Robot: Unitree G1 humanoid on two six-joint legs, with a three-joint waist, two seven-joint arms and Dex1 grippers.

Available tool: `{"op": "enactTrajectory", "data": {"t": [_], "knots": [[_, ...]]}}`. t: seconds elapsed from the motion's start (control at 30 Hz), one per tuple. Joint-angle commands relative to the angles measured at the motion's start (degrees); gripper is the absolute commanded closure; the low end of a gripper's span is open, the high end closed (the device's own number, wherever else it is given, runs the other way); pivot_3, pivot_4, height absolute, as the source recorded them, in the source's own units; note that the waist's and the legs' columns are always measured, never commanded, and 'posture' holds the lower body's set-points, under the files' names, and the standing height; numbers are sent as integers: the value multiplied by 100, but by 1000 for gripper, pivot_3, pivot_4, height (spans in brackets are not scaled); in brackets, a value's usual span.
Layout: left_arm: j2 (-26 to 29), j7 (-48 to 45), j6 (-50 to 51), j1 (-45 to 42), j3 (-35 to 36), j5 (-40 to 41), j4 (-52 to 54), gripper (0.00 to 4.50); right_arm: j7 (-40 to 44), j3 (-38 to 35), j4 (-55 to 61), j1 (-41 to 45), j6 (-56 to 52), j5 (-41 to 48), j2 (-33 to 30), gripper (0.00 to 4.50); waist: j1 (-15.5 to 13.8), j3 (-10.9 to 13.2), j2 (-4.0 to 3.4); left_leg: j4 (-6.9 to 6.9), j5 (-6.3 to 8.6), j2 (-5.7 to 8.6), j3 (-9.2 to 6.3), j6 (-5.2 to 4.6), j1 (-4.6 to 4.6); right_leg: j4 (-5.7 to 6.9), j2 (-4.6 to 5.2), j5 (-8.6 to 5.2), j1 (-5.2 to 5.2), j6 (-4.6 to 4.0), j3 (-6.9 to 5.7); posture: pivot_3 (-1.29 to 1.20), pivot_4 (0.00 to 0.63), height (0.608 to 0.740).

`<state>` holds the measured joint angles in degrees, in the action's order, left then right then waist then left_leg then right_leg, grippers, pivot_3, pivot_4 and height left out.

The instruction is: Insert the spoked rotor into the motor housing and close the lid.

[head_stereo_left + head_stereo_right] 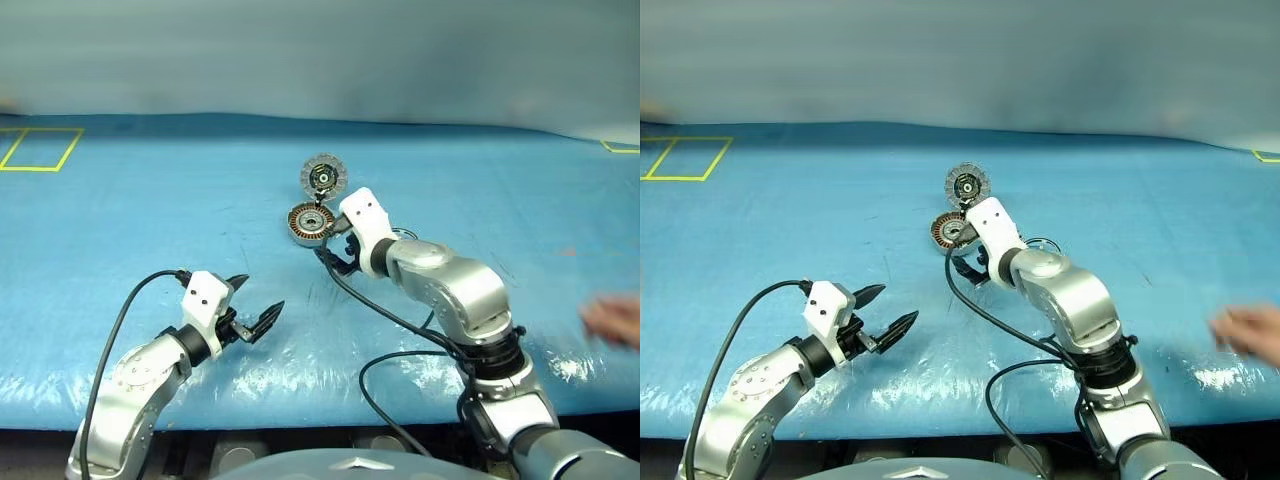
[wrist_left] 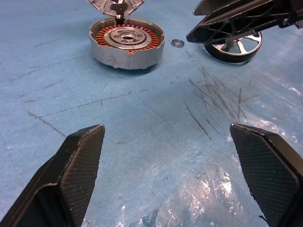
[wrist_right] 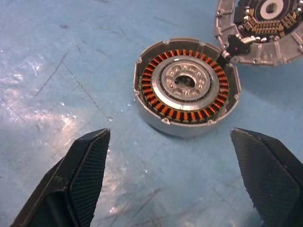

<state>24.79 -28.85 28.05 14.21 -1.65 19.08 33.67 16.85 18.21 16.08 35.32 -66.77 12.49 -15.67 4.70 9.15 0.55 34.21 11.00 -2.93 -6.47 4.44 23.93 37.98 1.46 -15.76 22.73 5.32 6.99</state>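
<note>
My gripper will make the lid [image 1: 324,176] flip over onto the windings when it closes the lid, because a short cable [image 1: 319,199] connects the lid to the motor housing.
The motor housing [image 3: 186,86] sits on the blue table with its copper-brown windings showing. Its lid [image 1: 323,176] stands hinged open at the far side, ribbed face towards me. My right gripper [image 3: 169,137] is open and empty, hovering just short of the housing and pointing at it. In the left wrist view the spoked rotor [image 2: 236,46] lies flat on the table to the right of the housing, partly hidden behind the right gripper's fingers [image 2: 236,19]. My left gripper [image 1: 260,295] is open and empty, well back near the table's front left.
A tiny silver ring [image 2: 178,43] lies between the housing and the rotor. A person's hand [image 1: 612,320] moves above the table at the right edge of the picture. Yellow tape [image 1: 40,148] marks a rectangle at the far left. Black cables trail from both wrists.
</note>
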Motion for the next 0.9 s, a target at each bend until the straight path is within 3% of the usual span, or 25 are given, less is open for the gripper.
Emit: {"op": "enactTrajectory", "data": {"t": [0.03,0.37,0.73,0.9], "knots": [[-30,-27,-169,-10,-42,0,44,0,208,473,-869,548,682,-322,154,234,10,0,0,-1,0,0,0,0,-1,0,0,1,0,1,0,0,150,740],[-110,210,-352,281,7,-139,129,0,812,931,-2683,1205,1718,-809,599,234,-6,3,-4,-11,0,1,-2,0,2,0,0,19,1,-26,-1,0,150,740],[-150,326,-433,486,15,-125,217,0,1495,1136,-3492,1405,1563,-1153,593,234,3,3,-5,-4,0,0,-2,1,-8,7,-1,18,-5,-24,-1,0,150,740],[-141,335,-482,497,13,-121,196,0,1919,1346,-3838,1566,1371,-1256,637,1750,6,0,-4,-4,0,0,-2,1,-19,7,-1,16,-17,-20,-2,0,150,740]]}}
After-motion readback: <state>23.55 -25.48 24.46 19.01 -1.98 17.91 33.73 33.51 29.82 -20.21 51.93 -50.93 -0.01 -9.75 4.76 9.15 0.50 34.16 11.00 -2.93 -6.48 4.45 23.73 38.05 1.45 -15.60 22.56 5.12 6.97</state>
